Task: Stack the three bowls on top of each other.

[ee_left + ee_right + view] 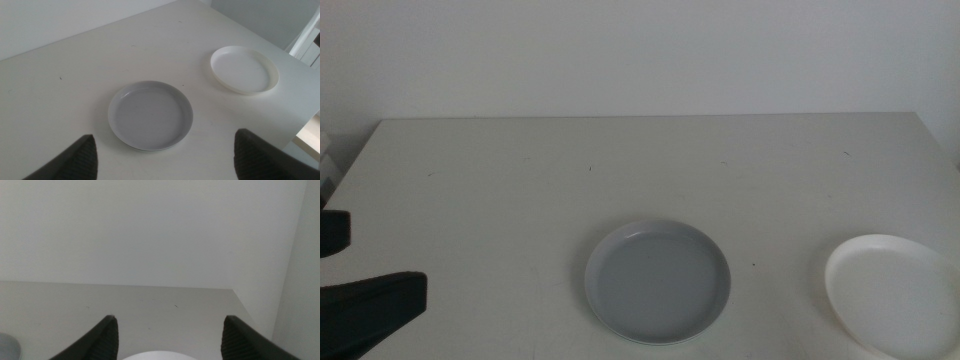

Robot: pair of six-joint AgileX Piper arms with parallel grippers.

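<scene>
The white bowl (pixel 895 296) should sit inside the grey bowl and cover it almost completely when I lower it, because their round rims (pixel 657 223) look about the same width.
Two of the bowls are in view, apart from each other on the white table. The grey bowl (pixel 657 282) (pixel 150 115) sits near the front middle, and a sliver of it (pixel 6 349) shows in the right wrist view. The white bowl (pixel 895 295) (pixel 243 69) lies at the front right, cut by the picture's edge. My left gripper (pixel 385 262) (pixel 165 136) is open at the left front, well to the left of the grey bowl and pointed toward it, holding nothing. My right gripper (pixel 169 317) is open in front of the white bowl (pixel 159 357) and is out of the middle view.
The table's (pixel 640 170) far edge meets a plain white wall. Its right edge (pixel 306 112) runs close past the white bowl. A white object (pixel 326 165) stands just off the table's left side.
</scene>
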